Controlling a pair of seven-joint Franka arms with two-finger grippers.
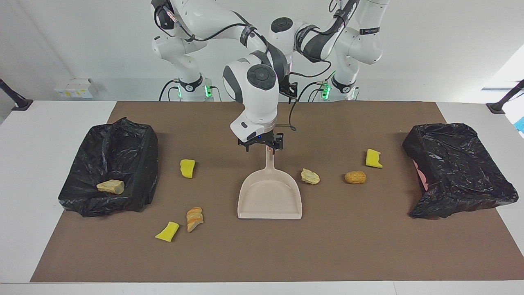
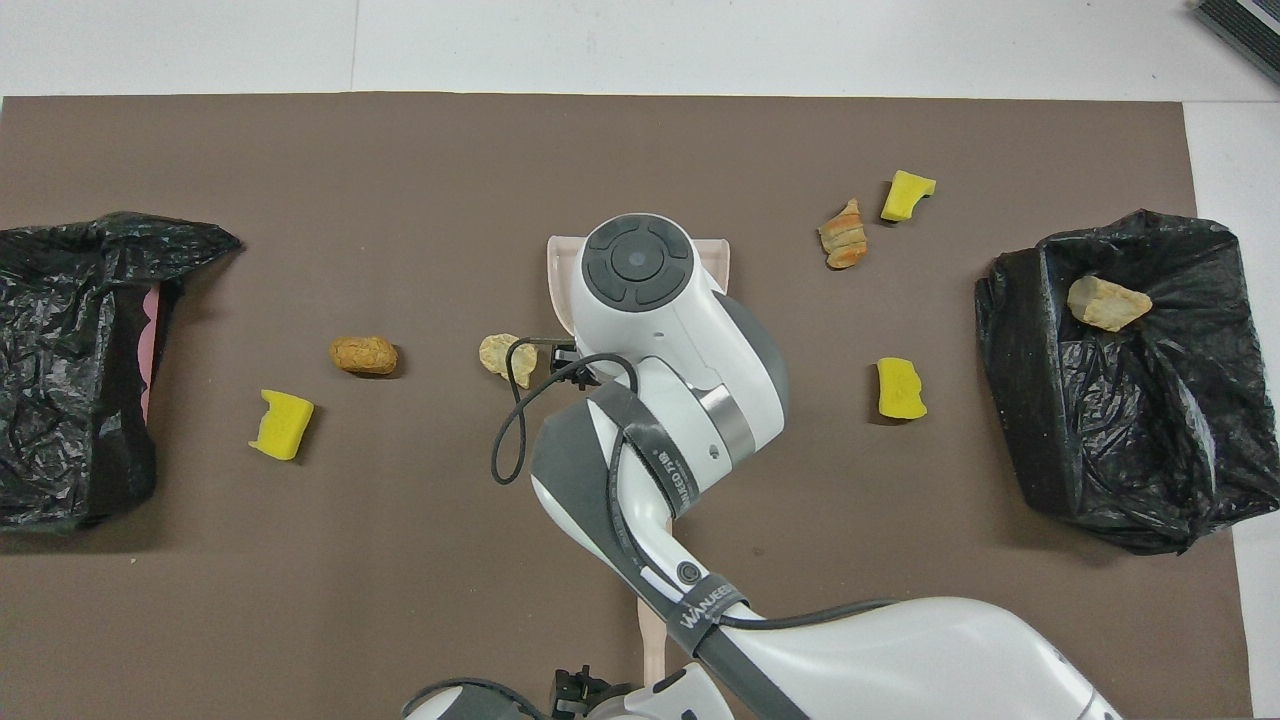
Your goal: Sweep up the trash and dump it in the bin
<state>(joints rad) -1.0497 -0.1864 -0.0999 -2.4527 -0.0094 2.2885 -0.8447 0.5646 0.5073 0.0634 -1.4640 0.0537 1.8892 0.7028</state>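
Observation:
The dustpan's opening (image 1: 269, 216) points past the pale lump. I need to turn it toward the lump (image 1: 310, 176) with my right gripper before my left gripper sweeps the trash in.
A beige dustpan (image 1: 270, 196) lies at the mat's middle, its handle pointing toward the robots; in the overhead view only the two corners of its wide edge show from under the arm. My right gripper (image 1: 263, 145) sits just over the handle's end. Trash lies loose on the mat: yellow chunks (image 1: 187, 168) (image 1: 167, 232) (image 1: 373, 158), a sliced bread piece (image 1: 194, 218), a pale lump (image 1: 310, 176) beside the pan and a brown roll (image 1: 355, 177). One bread lump (image 1: 110, 187) lies in the bin (image 1: 131, 164) at the right arm's end. My left gripper (image 1: 291, 88) waits raised near the bases.
A second black-bagged bin (image 1: 458, 164) stands at the left arm's end of the mat; it also shows in the overhead view (image 2: 70, 400). A beige strip (image 2: 650, 640) shows at the bottom of the overhead view; I cannot tell what it is.

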